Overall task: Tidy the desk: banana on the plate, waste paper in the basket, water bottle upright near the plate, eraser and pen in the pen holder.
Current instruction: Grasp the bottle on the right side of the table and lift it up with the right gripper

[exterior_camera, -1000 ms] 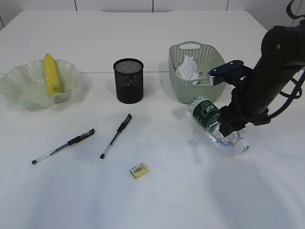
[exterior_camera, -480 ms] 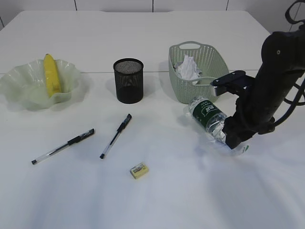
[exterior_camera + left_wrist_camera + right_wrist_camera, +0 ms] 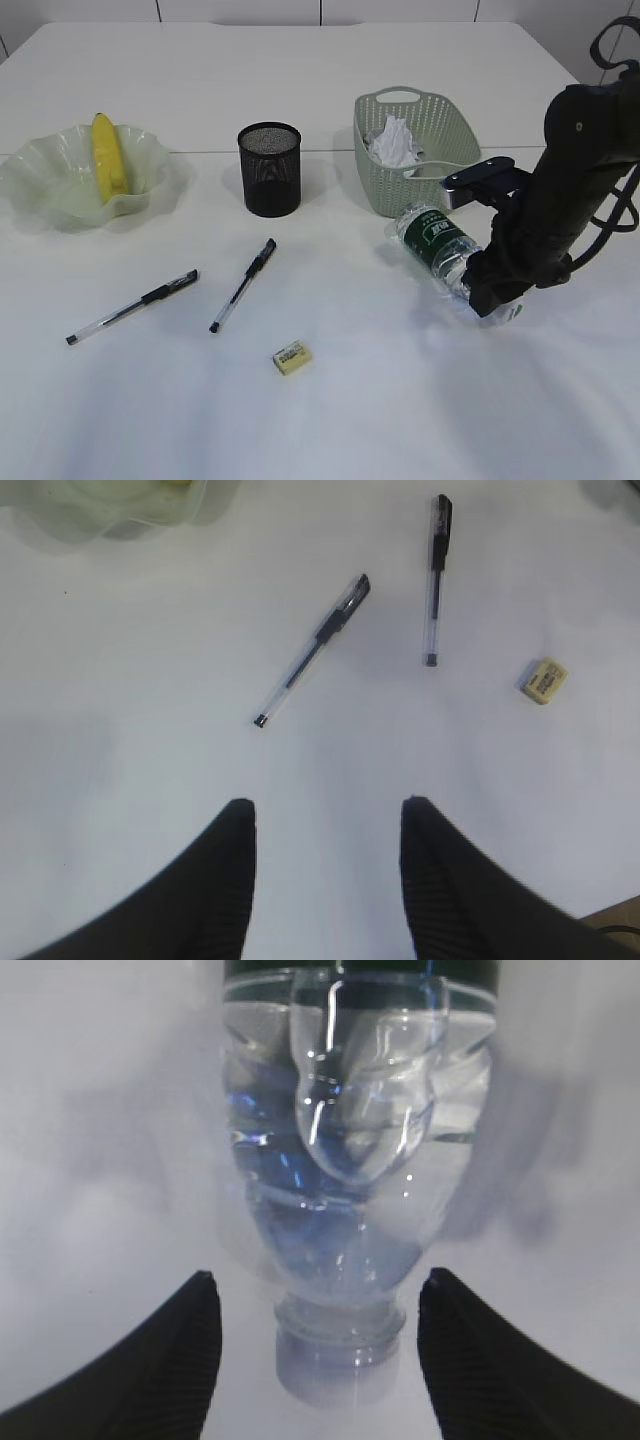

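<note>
The capped neck (image 3: pixel 339 1344) is lying lengthwise between the fingers. The water bottle (image 3: pixel 441 243) will stay stretched out in front of my right gripper when I lift the bottle.
The water bottle (image 3: pixel 437 246) lies on its side on the desk (image 3: pixel 400 400), right of centre; it also shows in the right wrist view (image 3: pixel 350 1160). My right gripper (image 3: pixel 492 298) (image 3: pixel 318 1290) is open, its fingers on either side of the bottle's capped neck. The banana (image 3: pixel 108 155) lies in the plate (image 3: pixel 40 180). The waste paper (image 3: pixel 395 142) is in the basket (image 3: pixel 440 120). Two pens (image 3: pixel 133 307) (image 3: pixel 244 284) and the eraser (image 3: pixel 292 357) lie loose in front of the pen holder (image 3: pixel 270 170). My left gripper (image 3: pixel 325 810) is open and empty above the desk, near the pens (image 3: pixel 312 650) (image 3: pixel 436 578) and the eraser (image 3: pixel 544 680).
A seam (image 3: pixel 200 152) crosses the desk behind the plate and pen holder. The basket stands just behind the bottle and my right arm.
My right gripper has slid a little down and right along the bottle toward its cap end. The bottle has shifted slightly. Everything else is unchanged.
</note>
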Tool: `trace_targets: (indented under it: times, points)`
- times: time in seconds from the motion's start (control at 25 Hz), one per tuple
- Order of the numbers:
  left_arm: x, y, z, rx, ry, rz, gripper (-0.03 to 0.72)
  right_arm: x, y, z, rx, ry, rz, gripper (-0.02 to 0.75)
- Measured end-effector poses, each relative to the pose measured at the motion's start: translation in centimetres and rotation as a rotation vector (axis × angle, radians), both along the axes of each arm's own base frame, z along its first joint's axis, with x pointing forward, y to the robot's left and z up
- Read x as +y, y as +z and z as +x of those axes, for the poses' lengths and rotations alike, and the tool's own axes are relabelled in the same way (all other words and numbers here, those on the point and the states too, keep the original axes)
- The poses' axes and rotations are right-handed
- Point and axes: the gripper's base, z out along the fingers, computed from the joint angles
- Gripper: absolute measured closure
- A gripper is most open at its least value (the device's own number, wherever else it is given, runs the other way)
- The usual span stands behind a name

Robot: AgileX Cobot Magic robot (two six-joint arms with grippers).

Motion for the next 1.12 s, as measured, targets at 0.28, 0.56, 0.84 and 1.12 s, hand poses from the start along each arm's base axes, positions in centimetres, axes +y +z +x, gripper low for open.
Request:
trace_targets:
  times: [0.28,0.56,0.84,1.12]
  points:
    - [0.0,0.0,0.0,0.0,0.0,0.0,0.35,0.0,-1.5,0.1,0.04,-0.013,-0.006,0.276]
    - [0.0,0.0,0.0,0.0,0.0,0.0,0.35,0.0,-1.6,0.1,0.042,-0.018,-0.006,0.35]
    - [0.0,0.1,0.1,-0.015,0.002,-0.003,0.35,0.0,-1.6,-0.1,0.066,-0.022,-0.01,0.447]
    - [0.0,0.1,0.1,-0.018,0.002,-0.004,0.35,-0.1,-1.7,-0.5,0.114,-0.022,-0.019,0.486]
